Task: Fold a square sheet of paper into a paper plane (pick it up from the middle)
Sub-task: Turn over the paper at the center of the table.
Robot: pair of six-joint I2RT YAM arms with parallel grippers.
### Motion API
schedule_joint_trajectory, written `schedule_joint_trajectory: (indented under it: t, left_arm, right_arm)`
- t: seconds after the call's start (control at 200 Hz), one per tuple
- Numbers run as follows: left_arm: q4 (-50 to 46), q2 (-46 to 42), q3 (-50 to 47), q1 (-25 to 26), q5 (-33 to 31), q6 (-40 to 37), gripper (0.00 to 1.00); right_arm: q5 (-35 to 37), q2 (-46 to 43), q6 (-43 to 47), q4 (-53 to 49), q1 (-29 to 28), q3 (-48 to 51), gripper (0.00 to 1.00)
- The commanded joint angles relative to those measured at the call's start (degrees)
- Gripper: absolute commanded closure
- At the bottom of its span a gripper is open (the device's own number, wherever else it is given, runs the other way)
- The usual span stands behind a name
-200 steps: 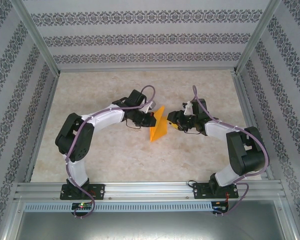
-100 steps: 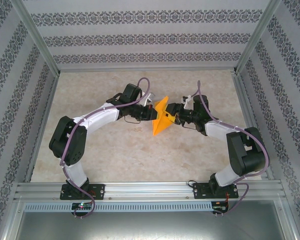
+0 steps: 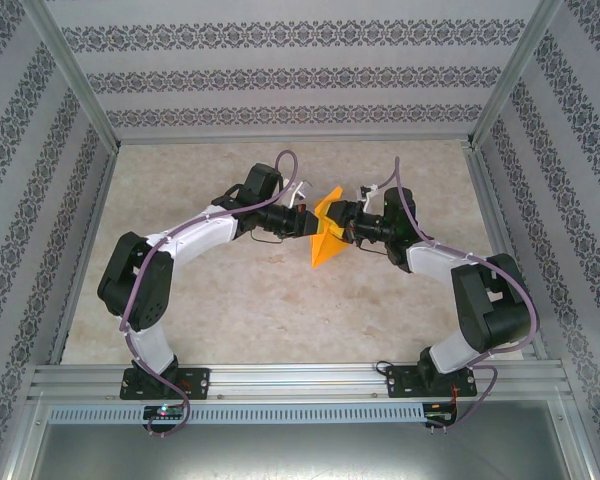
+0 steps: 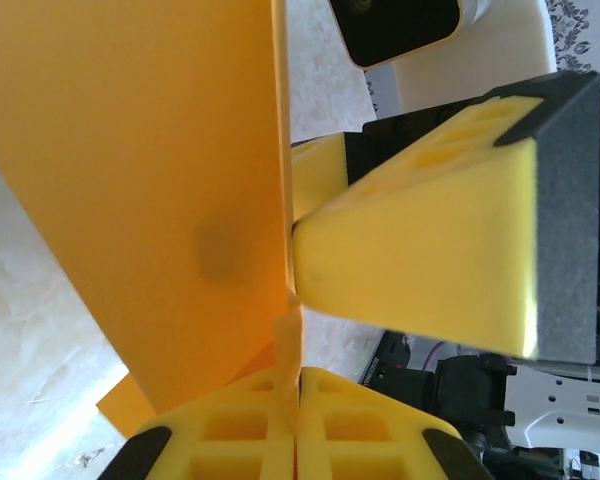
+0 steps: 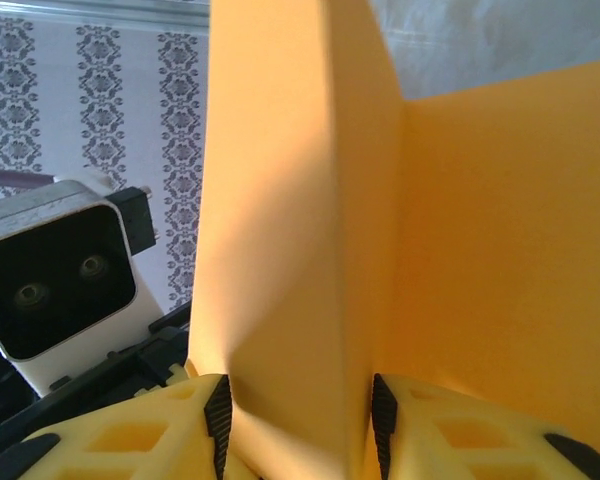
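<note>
The wide flap stands beside my left gripper's fingers, which pinch only the paper's thin edge [image 4: 289, 340], so I should open them and take the layered flaps [image 4: 195, 340] together.
The square sheet of paper [image 3: 323, 240] is orange and folded into a pointed wedge with layered flaps. It hangs above the table's middle between both arms. My left gripper [image 3: 309, 222] comes from the left and is shut on a thin edge of the paper [image 4: 130, 150], pinched between its yellow fingertips [image 4: 298, 378]. My right gripper [image 3: 340, 226] faces it from the right. Its jaws [image 5: 297, 405] stand apart with a raised fold of the paper [image 5: 290, 220] between the dark pads. One right finger [image 4: 430, 230] rests against the sheet's edge.
The beige tabletop [image 3: 280, 310] lies under the paper. Patterned walls and metal frame posts [image 3: 75, 90] close in the back and sides. An aluminium rail [image 3: 300, 380] runs along the near edge by both arm bases. The left wrist camera [image 5: 55, 290] sits close to the right gripper.
Both grippers and the paper have moved toward the far side and closer together. The paper's flaps have spread at the top. The right jaws widened, then narrowed round the fold.
</note>
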State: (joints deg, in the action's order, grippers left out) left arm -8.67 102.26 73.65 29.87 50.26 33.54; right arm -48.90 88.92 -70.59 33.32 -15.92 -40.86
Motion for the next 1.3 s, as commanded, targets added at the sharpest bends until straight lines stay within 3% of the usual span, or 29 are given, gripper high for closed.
schedule_joint_trajectory:
  t: [0.0,0.21,0.395,0.55,0.709,0.849,0.964,1.079,1.294]
  left_arm:
    - [3.15,-1.64,-0.83,-0.95,1.78,0.91,0.92]
    - [5.57,-2.32,-2.61,-1.21,2.16,2.14,0.87]
    - [5.6,-4.19,-3.5,-1.57,0.6,2.22,0.72]
    - [4.28,-5.94,-2.81,-1.65,0.16,1.89,0.65]
    - [0.49,-8.29,-1.83,-2.0,-2.07,0.29,0.58]
    - [-12.51,-10.18,1.11,-2.27,-12.17,-5.58,0.49]
    - [-15.29,-12.12,0.0,-2.43,-15.68,-4.82,0.38]
    - [-13.92,-12.53,-2.73,-2.37,-14.22,-0.12,0.37]
    - [-1.03,-14.97,-10.26,-1.42,-8.66,9.45,0.35]
  right_arm:
    - [-1.43,0.41,-0.79,3.16,-0.32,-1.18,0.6]
    - [-1.52,0.46,-0.72,3.24,-0.26,-0.95,0.74]
    - [-1.89,0.59,-0.88,3.68,-0.34,-1.15,0.86]
    - [-2.02,0.56,-1.05,3.67,-0.33,-1.72,0.95]
    - [-2.33,0.82,-1.02,3.55,-0.27,-2.45,0.98]
    - [-2.75,0.81,-0.85,3.28,-0.44,-3.27,0.99]
    - [-2.85,0.59,0.0,2.54,-0.93,-4.17,1.0]
    - [-2.71,0.72,-0.11,3.13,-1.39,-4.71,1.0]
    - [-2.58,0.74,-1.93,4.99,-1.9,-5.43,1.0]
